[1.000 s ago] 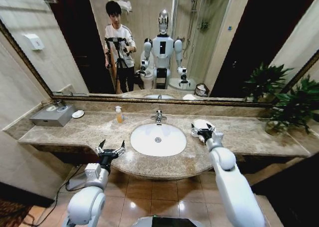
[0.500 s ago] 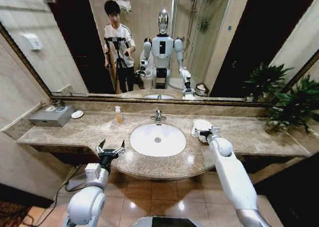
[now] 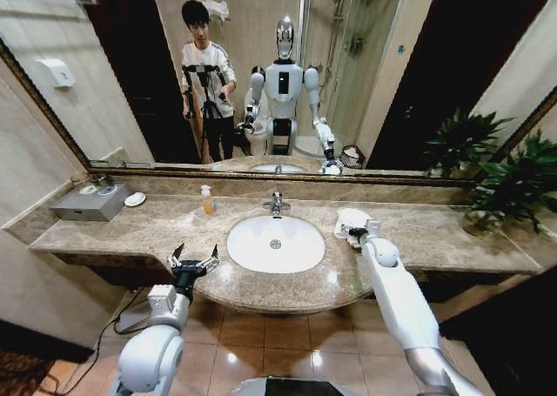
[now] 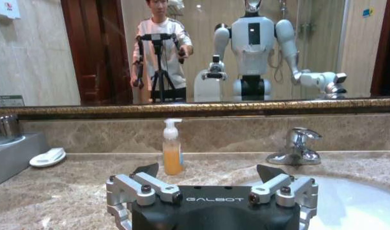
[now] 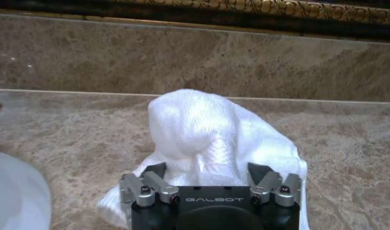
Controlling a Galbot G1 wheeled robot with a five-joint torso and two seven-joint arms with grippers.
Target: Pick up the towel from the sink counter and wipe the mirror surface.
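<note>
A thick bunched lump [image 5: 192, 122] sticks up past the fingers. The white towel [image 3: 352, 219] will therefore stay a puffy wad when I lift it to the mirror.
A white towel [image 3: 352, 218] lies bunched on the sink counter [image 3: 139, 231], to the right of the white basin [image 3: 275, 244]. My right gripper [image 3: 354, 233] is stretched out low over the towel's near edge. In the right wrist view the towel [image 5: 204, 129] rises in a lump between the fingers [image 5: 152, 171] of the right gripper [image 5: 206, 173], which stands open. My left gripper [image 3: 193, 258] hovers open at the counter's front edge, left of the basin, with nothing in it [image 4: 208, 173]. The mirror [image 3: 392, 83] covers the wall behind the counter.
A chrome faucet [image 3: 277, 204] stands behind the basin, with an orange soap bottle [image 3: 208, 200] to its left. Further left are a soap dish [image 3: 136, 199] and a grey box [image 3: 91, 201]. A potted plant [image 3: 513, 187] fills the right end of the counter.
My right arm has stretched further forward, bringing its gripper down against the towel. The left arm has stayed where it was.
</note>
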